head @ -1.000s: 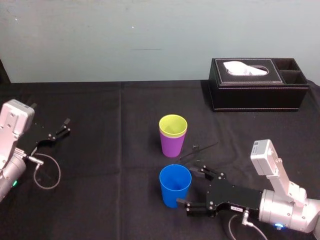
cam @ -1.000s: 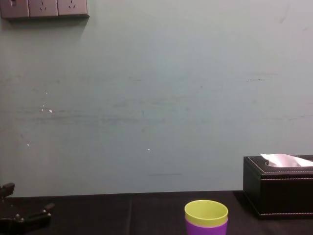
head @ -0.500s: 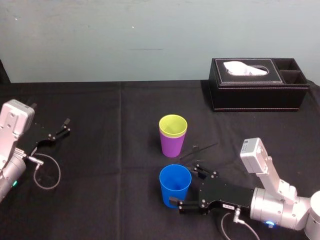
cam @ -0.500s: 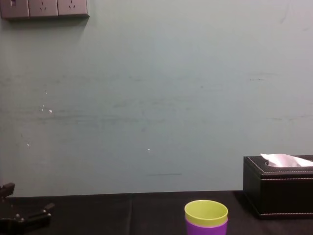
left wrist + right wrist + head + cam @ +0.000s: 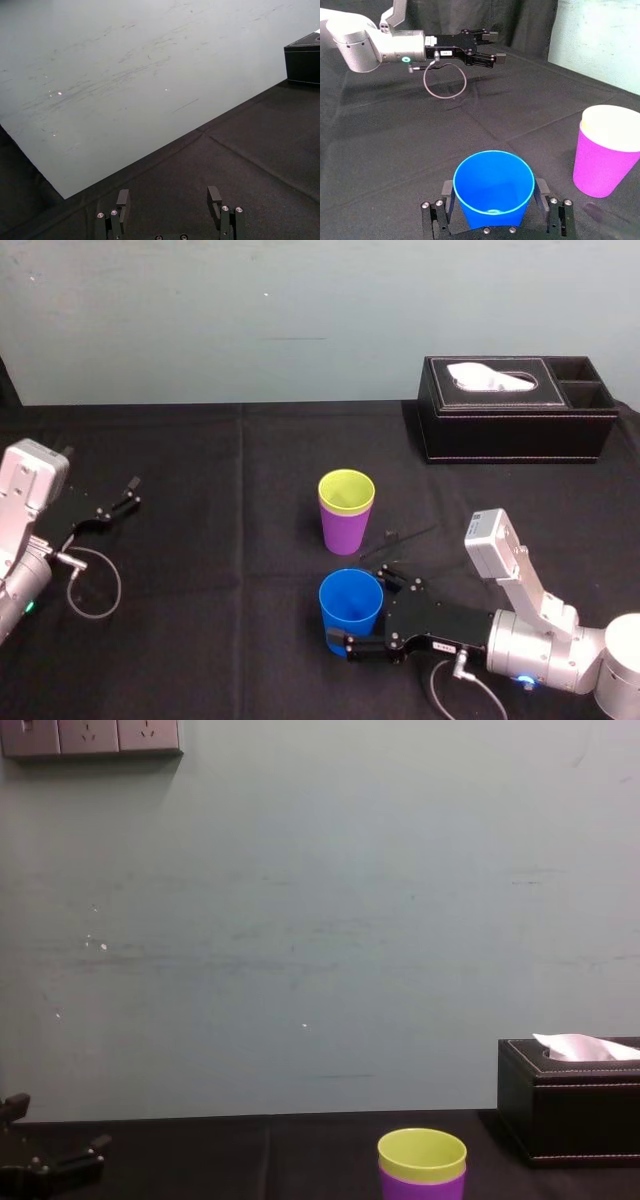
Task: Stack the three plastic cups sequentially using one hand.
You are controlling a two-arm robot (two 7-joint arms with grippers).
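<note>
The yellow-green cup has only its upper part (image 5: 422, 1174) showing above the purple cup. The blue cup (image 5: 493, 190) will drop nearly as deep when I let go of it inside.
A bright blue cup (image 5: 350, 606) stands upright near the front of the black-clothed table (image 5: 200, 460). My right gripper (image 5: 360, 607) is open and low over the table, one finger on each side of the blue cup (image 5: 494, 186); whether its fingers (image 5: 447, 193) touch the cup I cannot tell. Just behind stands the purple cup (image 5: 344, 528) with the yellow-green cup (image 5: 346, 490) nested inside it, to the side in the right wrist view (image 5: 601, 165). My left gripper (image 5: 118, 503) rests open and empty at the far left.
A black tissue box (image 5: 515, 410) with a white tissue sits at the back right. A grey cable loop (image 5: 95, 585) hangs from my left wrist. The pale wall (image 5: 320, 920) rises behind the table's far edge.
My right gripper has slid left along the table until its fingers flank the blue cup. The cups and the left arm have stayed still.
</note>
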